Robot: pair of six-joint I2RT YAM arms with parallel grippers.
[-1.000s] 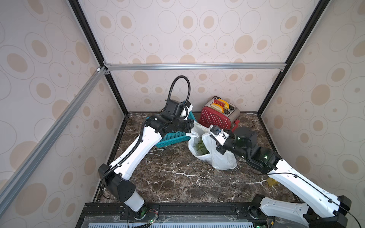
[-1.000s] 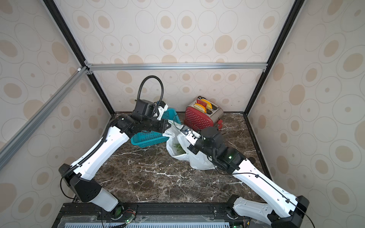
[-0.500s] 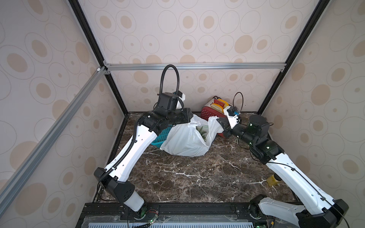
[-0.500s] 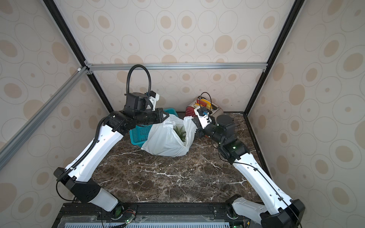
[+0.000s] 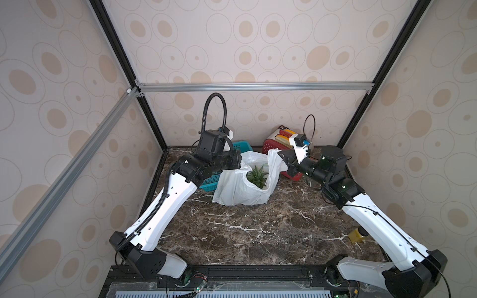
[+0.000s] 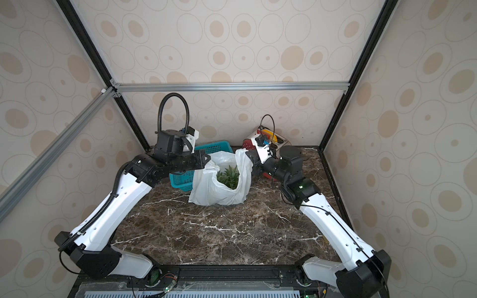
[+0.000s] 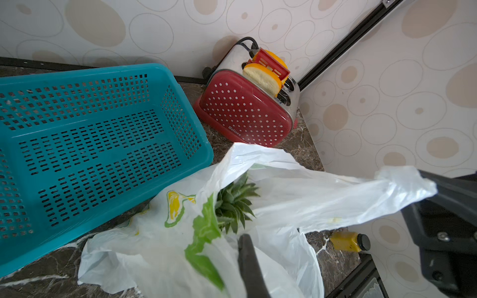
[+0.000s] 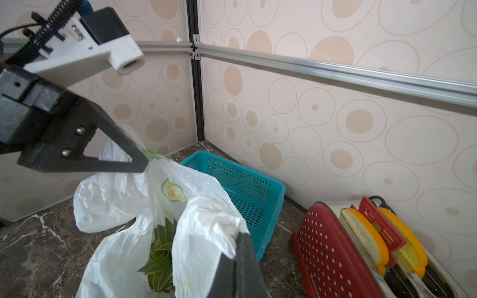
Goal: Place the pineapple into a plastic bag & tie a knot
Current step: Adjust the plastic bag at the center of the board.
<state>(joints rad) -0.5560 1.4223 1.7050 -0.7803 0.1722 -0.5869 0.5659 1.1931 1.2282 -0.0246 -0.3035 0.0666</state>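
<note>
A loose flap of the bag (image 8: 110,206) hangs down past my left gripper's fingers. Next, I open my left gripper, move back and pinch the end of the bag's handle before I tie the knot.
The white plastic bag (image 5: 237,189) (image 6: 214,192) with lemon print stands on the marble table at the back, its mouth stretched open between the two arms. My left gripper (image 5: 240,161) (image 7: 244,237) is shut on the bag's left handle. Shut on the right handle is my right gripper (image 5: 280,154) (image 8: 240,236). The pineapple is inside the bag; only its green crown (image 5: 256,176) (image 7: 233,206) (image 8: 161,255) shows through the mouth. No knot is in view; the two handles are held apart.
A teal mesh basket (image 5: 241,147) (image 7: 90,142) lies behind the bag on the left. A red toaster (image 5: 276,140) (image 7: 245,121) with toast slices stands in the back right corner. A small yellow bottle (image 5: 357,234) lies by the right wall.
Both grippers rose and drew apart, left one leftward, right one back and to the right. The bag went from a slumped heap to upright with its mouth pulled wide.
</note>
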